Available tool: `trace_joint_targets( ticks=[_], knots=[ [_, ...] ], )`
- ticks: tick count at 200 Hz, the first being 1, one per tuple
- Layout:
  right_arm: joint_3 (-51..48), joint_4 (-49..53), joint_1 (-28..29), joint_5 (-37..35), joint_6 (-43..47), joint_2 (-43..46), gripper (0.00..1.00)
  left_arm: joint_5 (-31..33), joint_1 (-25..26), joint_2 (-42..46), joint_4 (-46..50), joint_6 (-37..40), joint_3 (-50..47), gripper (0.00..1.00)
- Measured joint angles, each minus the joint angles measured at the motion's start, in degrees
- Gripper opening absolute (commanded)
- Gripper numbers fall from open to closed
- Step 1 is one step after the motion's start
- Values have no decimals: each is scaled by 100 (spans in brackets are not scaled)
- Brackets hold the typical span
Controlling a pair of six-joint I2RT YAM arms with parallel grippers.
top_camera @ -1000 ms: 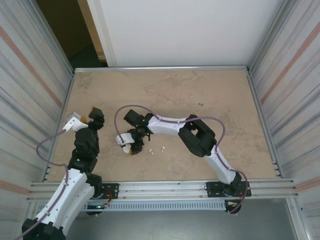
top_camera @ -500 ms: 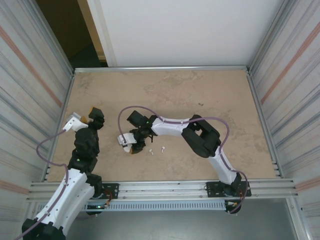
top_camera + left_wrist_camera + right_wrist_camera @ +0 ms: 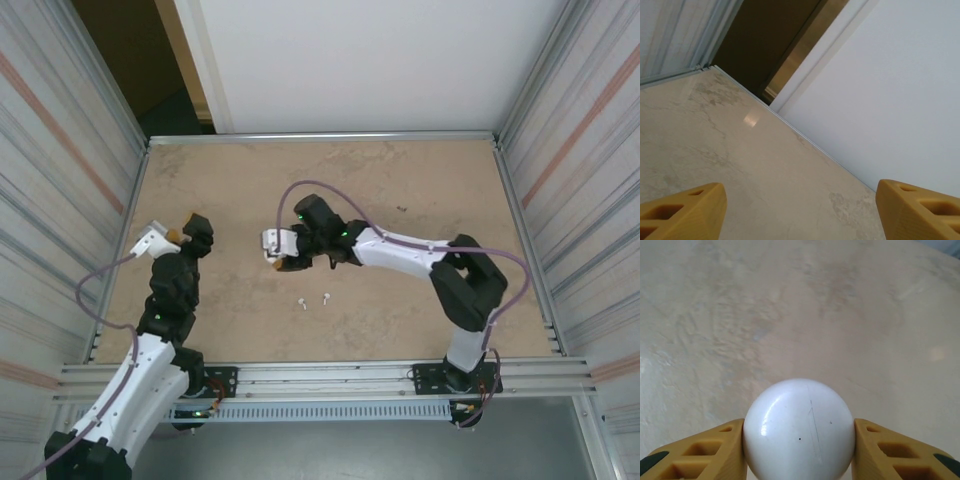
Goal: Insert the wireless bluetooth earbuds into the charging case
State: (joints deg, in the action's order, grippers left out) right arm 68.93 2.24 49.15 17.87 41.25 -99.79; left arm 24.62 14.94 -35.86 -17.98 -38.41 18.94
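Note:
The charging case's front [image 3: 799, 412] is free beyond the fingers of the robot's right gripper, so the open left gripper should keep going toward the case [image 3: 799, 437] until its fingers close on it.
A round, glossy white charging case [image 3: 799, 430] sits squeezed between the two yellow fingers of my right gripper [image 3: 799, 426], lid closed, above bare table. From above, my right gripper [image 3: 283, 258] hangs over the table's middle left. Two white earbuds [image 3: 301, 304] [image 3: 325, 297] lie on the table a little nearer than it, apart from both grippers. My left gripper [image 3: 188, 230] is at the left side, open; its yellow fingertips [image 3: 685, 207] stand wide apart with nothing between them [image 3: 800, 200].
The beige marbled table [image 3: 400, 180] is fenced by a metal rail and striped side walls [image 3: 60, 150]. A white panel stands behind the far edge, with a dark gap at the far left [image 3: 765, 45].
My right gripper has closed on the case and carried it up and away from the earbuds, toward the far right. The left arm has barely shifted.

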Motion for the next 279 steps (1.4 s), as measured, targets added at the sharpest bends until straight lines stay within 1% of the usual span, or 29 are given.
trace_joint_targets(
  ticks=[30,53,69,99,115,136,153,198,235,279],
  knots=[
    [-605,-332,-321,-382,-243,796,48,-568,0,-369,-229,229,208,79],
    [-1008,-522,-529,-608,-417,1384,48,-1268,0,-734,-404,481,540,80],
    [-1244,-632,-671,-710,-566,1788,48,-1926,0,-1091,-575,660,863,81],
    [-1696,-953,-984,-850,-852,2546,48,-3414,-22,-1886,-1069,756,1484,80],
    [-1893,-1084,-1161,-901,-975,2916,48,-4098,-22,-2295,-1475,619,1663,79],
    [-2044,-1154,-1355,-933,-1086,3296,48,-4750,4,-2673,-1832,380,1790,78],
    [-2166,-1248,-1478,-935,-1130,3589,48,-5090,120,-2889,-1891,297,1974,79],
    [-2319,-1412,-1578,-966,-1217,4146,48,-5772,686,-3230,-1775,321,2763,79],
    [-2369,-1552,-1580,-1088,-1217,4389,48,-6041,1032,-3628,-1768,240,3204,78],
    [-2371,-1740,-1580,-1231,-1215,4400,48,-6317,1493,-4166,-1611,149,3665,75]
  ],
)
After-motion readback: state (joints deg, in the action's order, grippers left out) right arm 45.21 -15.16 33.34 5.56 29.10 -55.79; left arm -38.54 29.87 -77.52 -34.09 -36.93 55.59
